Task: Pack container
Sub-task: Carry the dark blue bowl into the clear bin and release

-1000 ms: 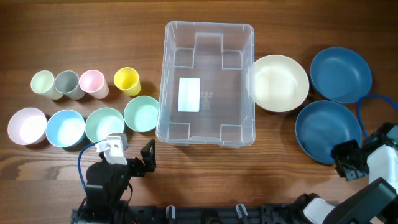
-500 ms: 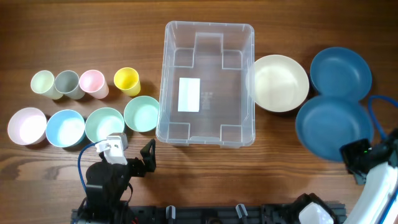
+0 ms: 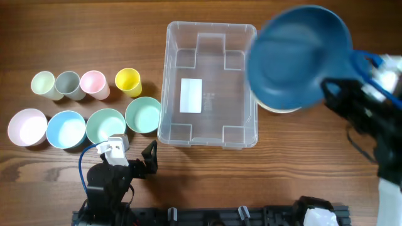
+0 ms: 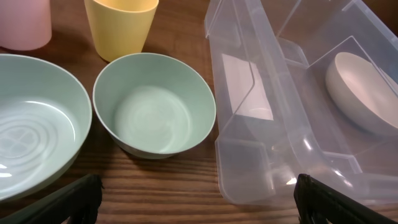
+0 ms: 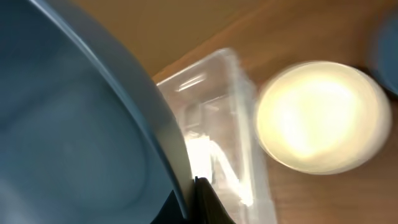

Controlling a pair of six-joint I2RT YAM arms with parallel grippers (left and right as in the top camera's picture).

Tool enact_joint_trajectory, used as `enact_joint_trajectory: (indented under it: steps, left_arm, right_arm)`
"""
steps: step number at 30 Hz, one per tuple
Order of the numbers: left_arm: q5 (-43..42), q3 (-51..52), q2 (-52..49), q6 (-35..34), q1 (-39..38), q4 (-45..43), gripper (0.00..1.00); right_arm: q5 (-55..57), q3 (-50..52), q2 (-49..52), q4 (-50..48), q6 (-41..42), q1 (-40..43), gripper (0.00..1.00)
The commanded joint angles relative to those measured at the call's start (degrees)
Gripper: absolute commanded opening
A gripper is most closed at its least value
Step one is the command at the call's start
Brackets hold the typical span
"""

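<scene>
I should keep moving my right gripper inward and let go over the container's inside bottom (image 3: 215, 85), because that bottom is free and the dark blue bowl (image 3: 298, 56) is above the container's side.
The clear plastic container (image 3: 210, 81) stands in the middle of the table with only its white label (image 3: 191, 95) inside. My right gripper (image 3: 329, 86) is shut on the rim of a dark blue bowl (image 3: 298, 56) and holds it high, over the container's right edge. In the right wrist view the blue bowl (image 5: 74, 124) fills the left, pinched by my fingers (image 5: 200, 198), with the container (image 5: 214, 118) below. My left gripper (image 3: 147, 160) is open and empty near the front edge, left of the container (image 4: 292, 93).
A cream bowl (image 3: 276, 108) is mostly hidden under the lifted bowl; it shows in the right wrist view (image 5: 323, 118). Several cups, the yellow one (image 3: 127, 80) nearest, and several pastel bowls, the green one (image 3: 143, 114) nearest, stand left of the container.
My right gripper has lifted the dark blue bowl off the table at the right and carried it up and left, over the container's right edge. The left arm has not moved.
</scene>
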State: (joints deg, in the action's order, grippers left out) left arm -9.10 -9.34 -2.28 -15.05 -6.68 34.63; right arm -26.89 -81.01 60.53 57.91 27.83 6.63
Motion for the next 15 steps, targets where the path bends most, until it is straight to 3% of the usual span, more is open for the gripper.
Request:
enact_joint_trajectory:
  steps: [1, 3, 8, 15]
  left_arm:
    - [-0.90, 0.31, 0.46, 1.18, -0.24, -0.17, 1.00]
    - [-0.90, 0.31, 0.46, 1.16, -0.22, -0.17, 1.00]
    - [-0.90, 0.31, 0.46, 1.18, -0.22, -0.17, 1.00]
    - [-0.90, 0.31, 0.46, 1.16, -0.24, -0.17, 1.00]
  right_arm:
    - [11.08, -6.34, 10.40, -1.60, 0.48, -14.08, 0.04]
    - [18.67, -10.03, 20.65, -3.19, -1.75, -21.44, 0.04]
    - [21.16, -15.91, 41.75, -7.56, -2.38, -23.28, 0.04]
    - [17.42, -15.91, 51.80, -14.86, -2.40, -23.67, 0.04]
